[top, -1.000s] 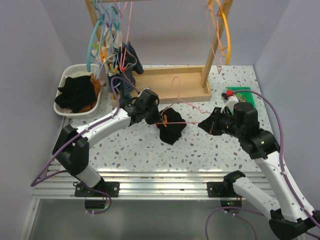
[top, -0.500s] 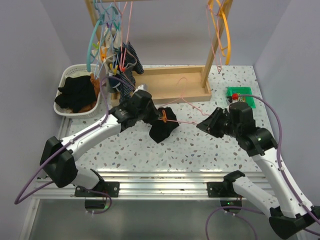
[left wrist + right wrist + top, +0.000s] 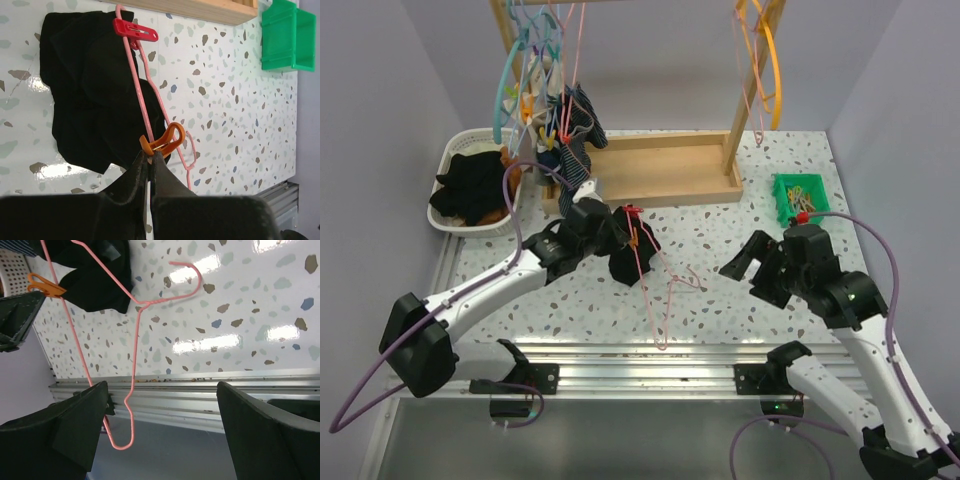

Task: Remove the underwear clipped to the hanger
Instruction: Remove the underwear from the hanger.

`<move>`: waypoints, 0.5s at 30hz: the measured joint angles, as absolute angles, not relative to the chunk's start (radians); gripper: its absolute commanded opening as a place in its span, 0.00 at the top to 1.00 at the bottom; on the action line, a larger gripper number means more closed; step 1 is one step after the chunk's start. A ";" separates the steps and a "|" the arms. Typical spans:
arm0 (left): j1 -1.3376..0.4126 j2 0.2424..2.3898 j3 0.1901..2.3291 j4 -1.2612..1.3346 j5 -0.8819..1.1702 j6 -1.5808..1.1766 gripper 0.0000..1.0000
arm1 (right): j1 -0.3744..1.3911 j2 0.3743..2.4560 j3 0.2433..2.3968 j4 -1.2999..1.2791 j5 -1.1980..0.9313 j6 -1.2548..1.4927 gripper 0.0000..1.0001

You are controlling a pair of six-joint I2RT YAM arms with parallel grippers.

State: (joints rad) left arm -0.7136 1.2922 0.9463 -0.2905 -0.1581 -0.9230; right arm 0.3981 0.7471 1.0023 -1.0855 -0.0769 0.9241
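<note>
My right gripper should hold the hanger [image 3: 642, 270] steady just below before my left gripper takes both clip handles, because the orange clip [image 3: 169, 138] is crooked in my left gripper.
A black underwear [image 3: 623, 262] [image 3: 90, 90] is clipped to a thin pink hanger [image 3: 655, 300] [image 3: 141, 95] by a red clip [image 3: 135, 31] and an orange clip [image 3: 163, 142]. My left gripper [image 3: 617, 230] [image 3: 150, 156] is shut on the tail of the orange clip and holds hanger and cloth just above the table. The hanger's far end trails toward the front rail. My right gripper [image 3: 752, 266] [image 3: 160, 430] stands open to the right of the hanger, touching nothing. In the right wrist view the hanger [image 3: 134, 355] runs past its left finger [image 3: 60, 435].
A white basket [image 3: 452, 152] at the back left holds black garments and an orange-brown cloth. The wooden rack [image 3: 660, 170] carries more hangers and dark blue striped garments [image 3: 576, 135]. A green bin [image 3: 800, 196] of clips sits at the right. The aluminium rail [image 3: 640, 357] runs along the front.
My right gripper opened, let go of the hanger and drew back. The hanger swung down toward the front rail, held by the left gripper alone, which moved left with the underwear.
</note>
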 measured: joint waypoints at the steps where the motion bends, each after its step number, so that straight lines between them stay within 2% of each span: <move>1: -0.714 1.288 0.944 -0.286 -0.158 -0.919 1.00 | 0.398 0.753 1.021 -1.088 -0.072 0.909 0.09; 7: -0.714 1.250 0.919 -0.242 -0.133 -0.878 1.00 | 0.398 0.812 1.079 -1.042 -0.118 0.783 0.17; 15: -0.714 1.186 0.735 -0.117 -0.059 -0.872 1.00 | 0.398 0.881 0.907 -0.778 -0.310 0.692 0.30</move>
State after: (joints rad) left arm -0.7136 1.1858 0.7349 -0.1165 -0.0589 -0.8722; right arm 0.3981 0.8806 0.9073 -0.7780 -0.3099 0.6922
